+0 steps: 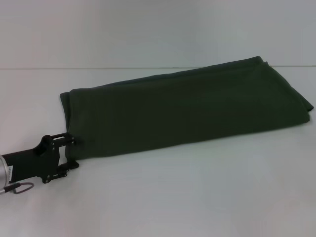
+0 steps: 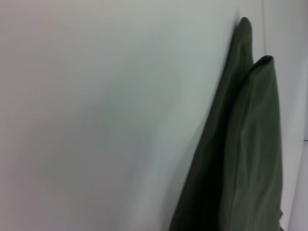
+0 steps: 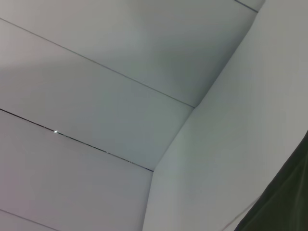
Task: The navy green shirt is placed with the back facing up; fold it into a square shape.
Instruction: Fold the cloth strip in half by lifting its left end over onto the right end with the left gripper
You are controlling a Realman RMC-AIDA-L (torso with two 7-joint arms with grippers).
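Note:
My left gripper should take hold of the shirt end's middle (image 1: 72,123) and pull the shirt straight, because it is at the near corner (image 1: 70,156) of the slanted shirt.
The navy green shirt (image 1: 187,108) lies flat on the white table (image 1: 197,197) as a long folded band, plain side up, running from near left to far right. My left gripper (image 1: 74,150) sits at the band's near-left end, its two black fingers apart and just touching the cloth edge, holding nothing. The left wrist view shows layered folds of the shirt (image 2: 245,159) beside bare table. A dark corner of the shirt (image 3: 284,202) shows in the right wrist view. The right gripper is out of view.
The white table (image 1: 148,207) stretches out in front of and behind the shirt. A pale wall (image 1: 148,29) rises behind the table's back edge. Wall panels with seams (image 3: 96,96) fill the right wrist view.

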